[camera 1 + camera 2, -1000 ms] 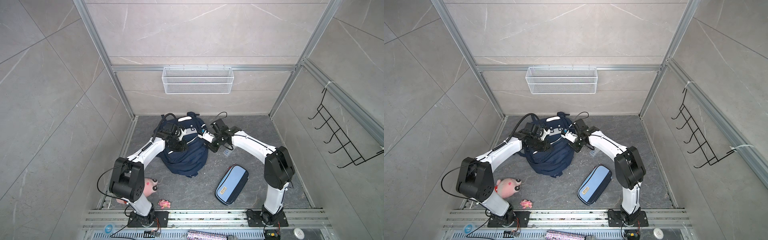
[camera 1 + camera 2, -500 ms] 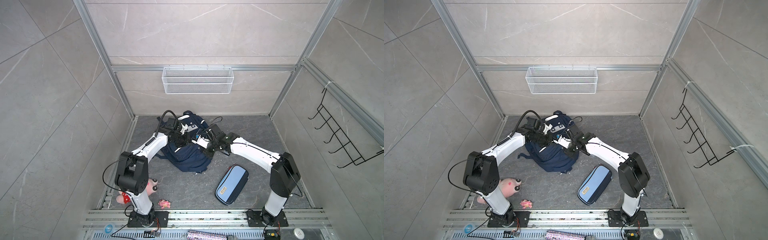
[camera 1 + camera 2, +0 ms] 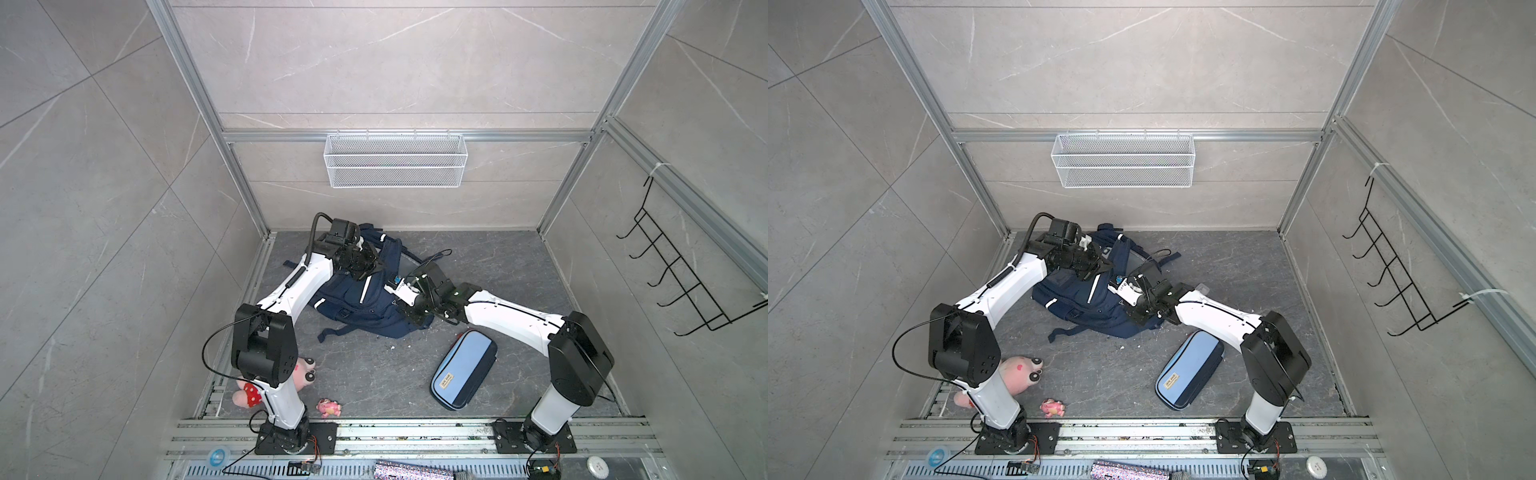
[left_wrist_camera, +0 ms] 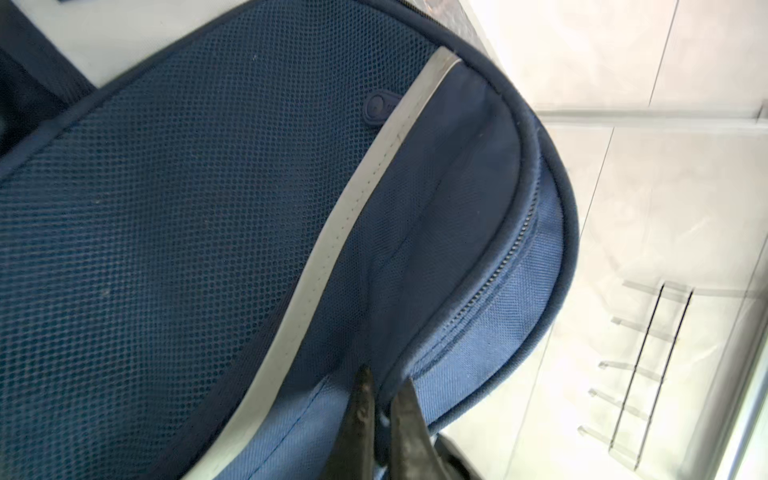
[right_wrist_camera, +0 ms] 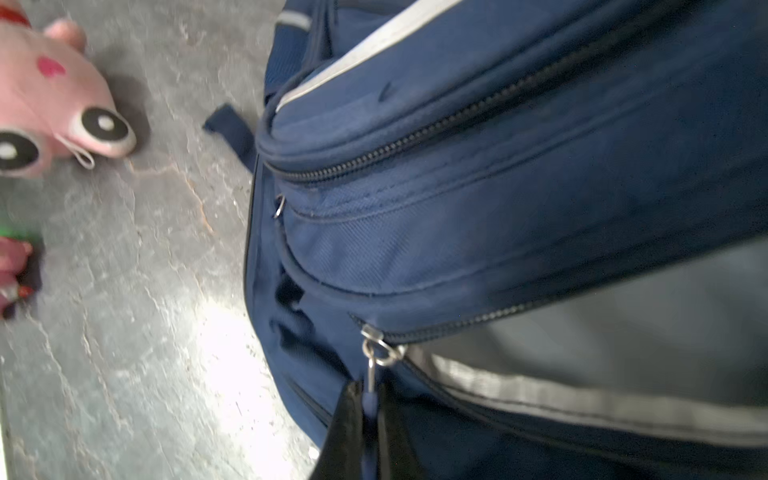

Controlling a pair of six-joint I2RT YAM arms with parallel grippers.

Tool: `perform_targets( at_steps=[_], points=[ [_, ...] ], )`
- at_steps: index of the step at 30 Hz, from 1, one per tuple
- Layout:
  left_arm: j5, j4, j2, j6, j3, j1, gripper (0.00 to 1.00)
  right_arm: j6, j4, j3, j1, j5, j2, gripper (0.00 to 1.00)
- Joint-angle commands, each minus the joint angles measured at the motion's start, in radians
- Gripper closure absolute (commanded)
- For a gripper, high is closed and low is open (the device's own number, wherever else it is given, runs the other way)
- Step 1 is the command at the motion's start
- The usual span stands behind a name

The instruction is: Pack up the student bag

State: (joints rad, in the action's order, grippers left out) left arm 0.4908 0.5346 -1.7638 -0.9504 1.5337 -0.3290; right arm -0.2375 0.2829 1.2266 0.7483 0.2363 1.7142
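The grey lining [image 5: 616, 340] shows behind the zip pull [image 5: 377, 347] while my left gripper holds the student bag's edge, so my right gripper keeps pulling until the zip ends.
The student bag [image 3: 357, 305] [image 3: 1084, 303], a navy backpack with white stripes, lies slumped on the grey floor at the back middle in both top views. My left gripper [image 3: 376, 266] [image 3: 1106, 266] is at its far top end. In the left wrist view it [image 4: 386, 380] is shut on the piped edge of the student bag [image 4: 208, 228] beside a zip. My right gripper [image 3: 409, 318] [image 3: 1136, 318] is at the bag's right side. In the right wrist view it [image 5: 370, 388] is shut on a zip pull [image 5: 371, 401], and grey lining [image 5: 602, 324] shows in the gap behind the slider.
A light-blue pencil case [image 3: 463, 370] [image 3: 1190, 370] lies on the floor front right. A pink plush [image 3: 305, 370] [image 3: 1021, 374] and a small pink toy [image 3: 329, 407] [image 3: 1052, 408] lie by the left arm's base. A wire basket [image 3: 395, 160] hangs on the back wall, a hook rack [image 3: 681, 282] on the right wall.
My right gripper has drawn the zip pull down the bag's side toward the front. The left gripper has shifted back and right with the bag's edge. The bag has turned, its near end swinging to the right.
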Motion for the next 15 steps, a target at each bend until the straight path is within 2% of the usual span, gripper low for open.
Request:
perform_targets(
  at_steps=[1, 5, 11, 15],
  points=[
    [-0.133, -0.2, 0.088, -0.176, 0.067, 0.05, 1.0, 0.052, 0.057, -0.026, 0.062, 0.056, 0.009, 1.0],
    [-0.191, -0.312, 0.085, -0.322, 0.033, 0.047, 1.0, 0.011, 0.075, 0.007, 0.134, -0.021, 0.051, 1.0],
    [-0.217, -0.36, 0.042, -0.406, 0.087, 0.037, 1.0, -0.007, 0.053, 0.023, 0.207, -0.139, 0.052, 1.0],
    [-0.227, -0.431, 0.036, -0.478, 0.075, 0.021, 1.0, 0.047, 0.011, 0.042, 0.245, -0.214, 0.091, 1.0]
  ],
)
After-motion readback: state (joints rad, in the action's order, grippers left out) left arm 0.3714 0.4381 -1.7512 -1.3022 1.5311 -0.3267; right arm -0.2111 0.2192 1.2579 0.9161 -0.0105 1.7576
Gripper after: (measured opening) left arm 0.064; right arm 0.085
